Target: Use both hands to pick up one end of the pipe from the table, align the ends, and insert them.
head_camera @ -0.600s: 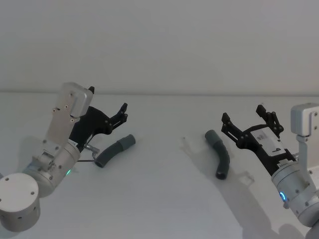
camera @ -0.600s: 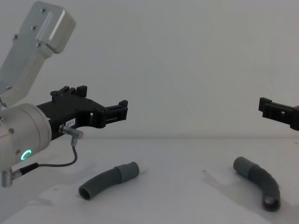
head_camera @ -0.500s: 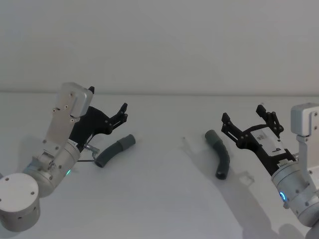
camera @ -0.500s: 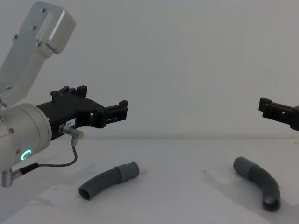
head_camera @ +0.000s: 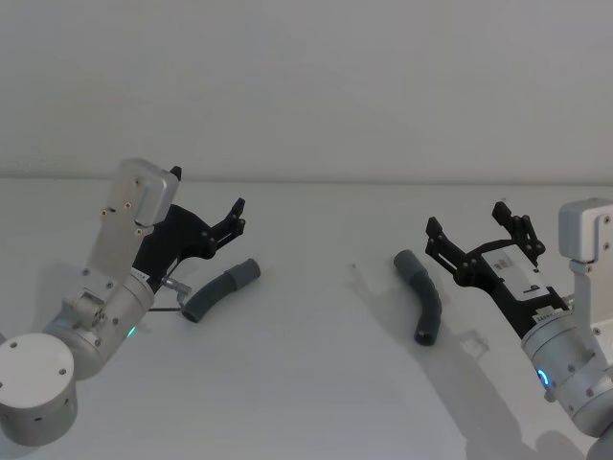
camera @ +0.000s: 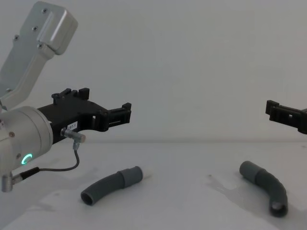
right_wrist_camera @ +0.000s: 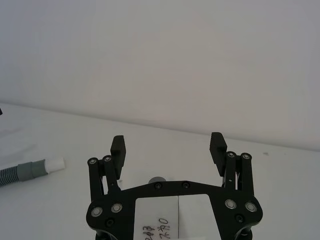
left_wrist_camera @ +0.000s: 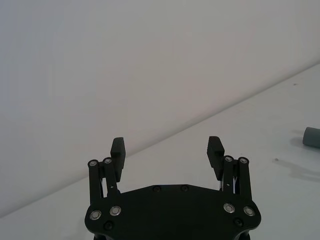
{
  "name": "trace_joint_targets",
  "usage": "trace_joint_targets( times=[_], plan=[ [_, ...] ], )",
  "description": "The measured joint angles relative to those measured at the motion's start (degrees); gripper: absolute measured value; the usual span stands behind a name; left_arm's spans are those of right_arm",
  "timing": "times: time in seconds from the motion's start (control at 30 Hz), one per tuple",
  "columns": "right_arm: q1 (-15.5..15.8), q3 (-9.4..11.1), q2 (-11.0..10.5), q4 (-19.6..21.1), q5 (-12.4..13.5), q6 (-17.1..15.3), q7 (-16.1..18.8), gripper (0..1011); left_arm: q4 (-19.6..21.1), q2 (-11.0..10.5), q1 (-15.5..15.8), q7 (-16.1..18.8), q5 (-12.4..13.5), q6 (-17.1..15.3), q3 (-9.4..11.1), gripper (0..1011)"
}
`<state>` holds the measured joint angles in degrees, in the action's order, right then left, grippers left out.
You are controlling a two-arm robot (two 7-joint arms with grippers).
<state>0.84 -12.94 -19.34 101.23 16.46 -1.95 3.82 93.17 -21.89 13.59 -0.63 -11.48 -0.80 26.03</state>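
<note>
The pipe piece's ribbed tail [camera: 101, 189] has a smooth curve and a round opening, so the pipe piece will stay bent when the robot's left gripper picks it up.
Two dark grey ribbed pieces of the pipe lie apart on the white table [head_camera: 306, 383]. The left piece [head_camera: 222, 289] [camera: 111, 184] points its grey cuff [head_camera: 247, 271] toward the middle; in the right wrist view that end [right_wrist_camera: 35, 169] carries a whitish spigot [right_wrist_camera: 54, 164]. The right piece [head_camera: 421, 292] [camera: 266, 184] curves, its cuffed end [head_camera: 404, 261] [left_wrist_camera: 312, 137] at the far side. My left gripper [head_camera: 235, 218] [left_wrist_camera: 166, 147] hovers open above and behind the left piece. My right gripper [head_camera: 466, 218] [right_wrist_camera: 167, 145] hovers open just right of the right piece. Neither holds anything.
A plain white wall [head_camera: 316, 86] rises behind the table. Bare table surface lies between the two pieces and in front of them. A thin cable [camera: 57, 167] loops under my left wrist.
</note>
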Motion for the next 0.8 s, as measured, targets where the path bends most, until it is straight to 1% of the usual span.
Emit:
trace_joint_targets(
  times=[0.3,0.43,0.67,0.8],
  plan=[
    [0.0,0.0,0.0,0.0,0.0,0.0,0.0,1001,0.0,0.0,0.0,-0.3,-0.1,-0.1,-0.1,1000],
    [0.0,0.0,0.0,0.0,0.0,0.0,0.0,1001,0.1,-0.4,0.3,-1.7,-0.9,-0.6,-0.2,1000],
    [0.0,0.0,0.0,0.0,0.0,0.0,0.0,1001,0.3,-1.6,1.2,-6.2,-3.6,-2.5,-0.7,1000],
    [0.0,0.0,0.0,0.0,0.0,0.0,0.0,1001,0.2,-2.6,2.1,-10.0,-5.9,-4.5,-1.0,1000]
  ],
)
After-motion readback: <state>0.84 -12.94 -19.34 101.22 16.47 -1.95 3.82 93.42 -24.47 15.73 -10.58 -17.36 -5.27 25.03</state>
